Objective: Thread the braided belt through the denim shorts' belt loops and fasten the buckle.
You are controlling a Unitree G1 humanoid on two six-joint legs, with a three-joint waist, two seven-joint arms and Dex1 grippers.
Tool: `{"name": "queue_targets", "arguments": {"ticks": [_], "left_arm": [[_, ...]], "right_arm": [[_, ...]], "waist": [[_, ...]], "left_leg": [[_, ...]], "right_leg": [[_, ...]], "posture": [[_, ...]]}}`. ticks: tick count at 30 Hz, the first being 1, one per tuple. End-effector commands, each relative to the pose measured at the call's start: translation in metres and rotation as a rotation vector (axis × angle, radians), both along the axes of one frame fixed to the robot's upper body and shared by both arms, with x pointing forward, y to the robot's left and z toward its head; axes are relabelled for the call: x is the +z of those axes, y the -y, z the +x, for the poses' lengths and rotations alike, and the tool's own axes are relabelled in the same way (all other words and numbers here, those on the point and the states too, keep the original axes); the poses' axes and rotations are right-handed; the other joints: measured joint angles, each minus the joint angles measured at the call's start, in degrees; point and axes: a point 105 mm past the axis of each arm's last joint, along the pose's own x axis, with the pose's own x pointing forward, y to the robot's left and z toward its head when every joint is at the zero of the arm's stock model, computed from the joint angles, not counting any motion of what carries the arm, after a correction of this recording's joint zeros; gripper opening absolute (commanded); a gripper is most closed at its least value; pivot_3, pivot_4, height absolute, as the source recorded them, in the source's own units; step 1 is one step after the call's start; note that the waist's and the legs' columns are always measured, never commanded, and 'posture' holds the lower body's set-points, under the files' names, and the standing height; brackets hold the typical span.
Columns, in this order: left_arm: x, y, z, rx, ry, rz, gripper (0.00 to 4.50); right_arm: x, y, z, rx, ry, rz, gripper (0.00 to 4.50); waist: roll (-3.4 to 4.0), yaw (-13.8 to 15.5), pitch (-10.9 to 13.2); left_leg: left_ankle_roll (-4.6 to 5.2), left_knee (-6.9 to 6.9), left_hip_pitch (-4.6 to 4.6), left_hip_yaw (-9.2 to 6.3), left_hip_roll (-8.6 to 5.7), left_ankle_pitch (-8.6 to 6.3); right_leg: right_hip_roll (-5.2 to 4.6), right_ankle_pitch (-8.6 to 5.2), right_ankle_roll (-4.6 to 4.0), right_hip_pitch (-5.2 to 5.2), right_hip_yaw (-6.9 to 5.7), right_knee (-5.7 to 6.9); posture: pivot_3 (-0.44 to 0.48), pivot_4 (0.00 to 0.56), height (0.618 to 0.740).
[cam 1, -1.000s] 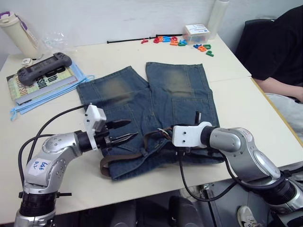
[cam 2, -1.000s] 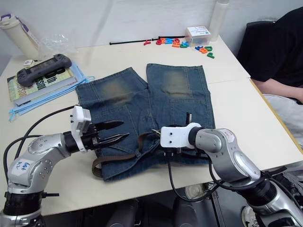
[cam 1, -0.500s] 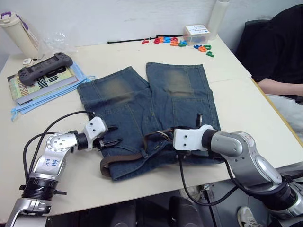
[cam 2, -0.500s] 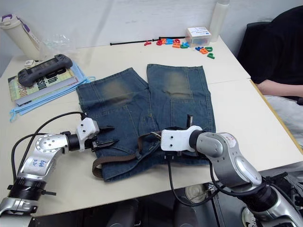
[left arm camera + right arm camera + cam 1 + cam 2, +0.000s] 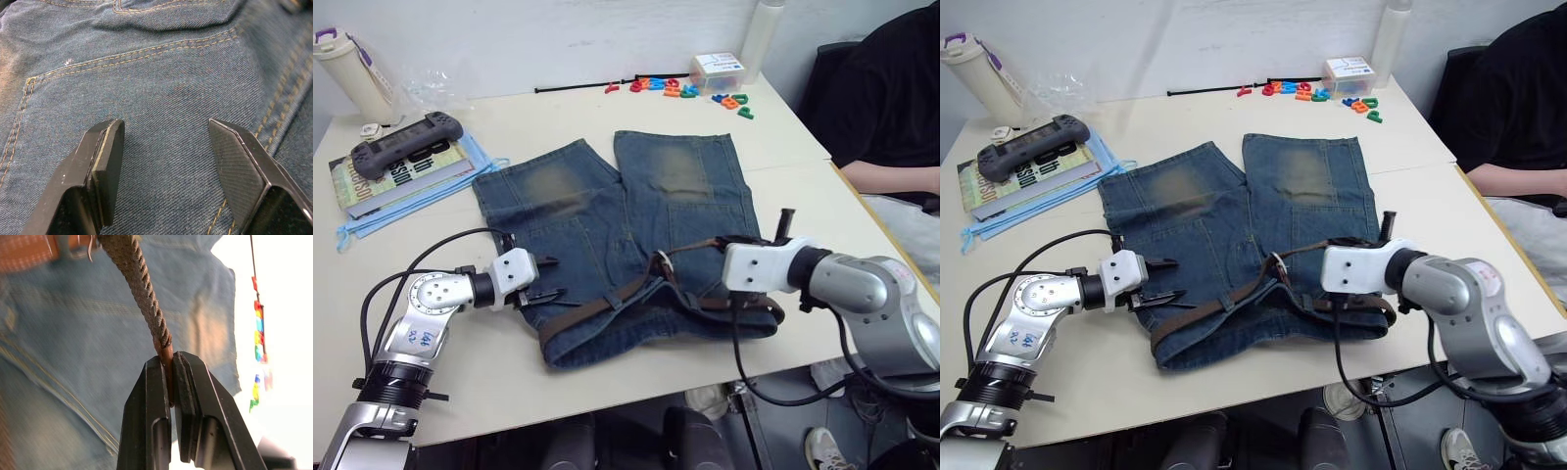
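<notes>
The braided belt's loose end sticks up from the silver buckle (image 5: 662, 262). The loose end will bend back into a loop when my left gripper moves it across.
The denim shorts (image 5: 675, 196) lie flat on the table, waistband toward me. The braided belt (image 5: 589, 312) runs along the waistband, rises past a silver buckle (image 5: 658, 259) and ends in my right gripper (image 5: 168, 363). That gripper is shut on the belt's tan tip (image 5: 167, 352) and hovers over the right side of the waistband (image 5: 1337, 247). My left gripper (image 5: 550, 278) is open at the shorts' left edge, and its fingers (image 5: 105, 161) straddle bare denim with nothing between them. The belt passes under denim belt loops along the waistband.
A book with a grey game controller (image 5: 406, 132) and a blue strap lie at the left, and a bottle (image 5: 347, 69) stands behind them. Coloured letters (image 5: 685, 86) and a small box (image 5: 720, 67) sit at the back. A seated person (image 5: 891, 108) is at the right table edge.
My right gripper has moved right with the belt tip, drawing the belt along the waistband. My left gripper dropped to the shorts' left edge and stays open.
</notes>
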Motion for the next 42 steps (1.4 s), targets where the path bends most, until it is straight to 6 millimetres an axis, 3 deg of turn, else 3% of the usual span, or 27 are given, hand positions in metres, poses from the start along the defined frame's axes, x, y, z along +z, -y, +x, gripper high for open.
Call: {"name": "queue_targets", "arguments": {"ticks": [1,7,12,15,17,20,27,29,31,32,36,42], "left_arm": [[-0.046,-0.010,-0.017,0.010,-0.160,0.108,3.05],[-0.047,-0.012,-0.017,0.013,-0.152,0.124,3.05],[-0.046,-0.014,-0.017,0.018,-0.140,0.127,3.05],[-0.020,-0.013,-0.006,0.051,-0.060,0.055,3.05],[-0.009,-0.012,-0.003,0.062,-0.034,0.018,3.05],[0.042,-0.004,0.000,0.048,0.039,-0.121,3.05],[0.095,0.019,-0.013,-0.025,0.018,-0.369,3.05],[0.106,0.035,-0.021,-0.078,-0.014,-0.443,3.59],[0.107,0.052,-0.027,-0.115,-0.024,-0.446,4.31],[0.104,0.060,-0.029,-0.122,-0.022,-0.439,4.42],[0.096,0.093,-0.025,-0.079,-0.016,-0.479,4.42],[0.095,0.111,-0.013,0.020,0.109,-0.455,4.42]], "right_arm": [[0.018,0.014,0.004,-0.048,0.085,-0.014,0.00],[0.030,0.026,0.010,-0.104,0.135,-0.038,0.00],[0.034,0.017,0.010,-0.068,0.156,-0.017,0.00],[0.034,-0.009,0.002,0.044,0.154,0.035,0.00],[0.033,-0.015,-0.001,0.069,0.148,0.047,0.00],[0.024,-0.034,-0.007,0.132,0.121,0.068,0.00],[0.018,-0.048,-0.008,0.181,0.102,0.067,0.00],[0.017,-0.052,-0.006,0.190,0.101,0.063,0.00],[0.017,-0.056,-0.005,0.199,0.106,0.061,0.00],[0.018,-0.059,-0.004,0.205,0.109,0.064,0.00],[0.021,-0.071,-0.002,0.231,0.118,0.073,0.00],[0.020,-0.081,-0.004,0.258,0.115,0.070,0.00]], "waist": [[0.05,-0.02,-0.03],[0.25,-0.09,-0.15],[0.53,-0.11,-0.35],[0.54,-0.23,-0.36],[0.54,-0.20,-0.35],[0.41,-0.20,-0.27],[0.22,-0.09,-0.16],[0.22,-0.17,-0.16],[0.22,-0.18,-0.16],[0.21,-0.18,-0.16],[0.21,-0.14,-0.16],[0.14,-0.07,-0.11]], "left_leg": [[0.00,0.00,0.00,0.00,0.00,0.00],[0.02,-0.01,0.00,0.01,0.00,-0.01],[0.02,-0.01,0.00,0.02,0.01,-0.01],[0.02,-0.01,0.00,0.02,0.01,-0.01],[0.01,-0.01,0.01,0.01,0.03,-0.01],[0.01,-0.01,-0.05,-0.01,0.03,0.00],[0.01,0.01,-0.23,-0.07,0.08,0.00],[0.01,0.01,-0.22,-0.07,0.07,-0.01],[0.00,0.01,-0.21,-0.07,0.06,0.00],[-0.01,0.01,-0.21,-0.07,0.05,0.00],[-0.02,0.01,-0.20,-0.06,0.01,0.01],[-0.04,0.02,-0.21,-0.07,-0.01,0.02]], "right_leg": [[0.00,0.00,0.00,0.00,0.00,0.00],[0.00,0.00,0.00,0.00,0.00,-0.02],[0.00,0.00,0.00,0.00,0.00,-0.03],[0.01,0.00,0.00,0.00,0.01,-0.03],[0.02,0.00,0.00,-0.01,0.01,0.00],[0.03,0.00,0.00,-0.05,-0.01,0.01],[-0.01,0.01,0.02,-0.13,-0.01,-0.06],[-0.01,0.01,0.02,-0.13,0.00,-0.06],[0.02,0.01,0.02,-0.13,0.00,-0.05],[0.03,0.01,0.02,-0.13,-0.01,-0.05],[0.04,0.01,0.02,-0.12,0.00,-0.05],[0.07,0.01,0.02,-0.12,0.00,-0.05]], "posture": [[0.000,0.150,0.714],[0.000,0.150,0.714],[0.000,0.150,0.714],[0.000,0.150,0.714],[0.000,0.150,0.714],[0.000,0.150,0.714],[0.000,0.150,0.714],[0.000,0.150,0.714],[0.000,0.150,0.714],[0.000,0.150,0.714],[0.000,0.150,0.714],[0.000,0.150,0.714]]}}
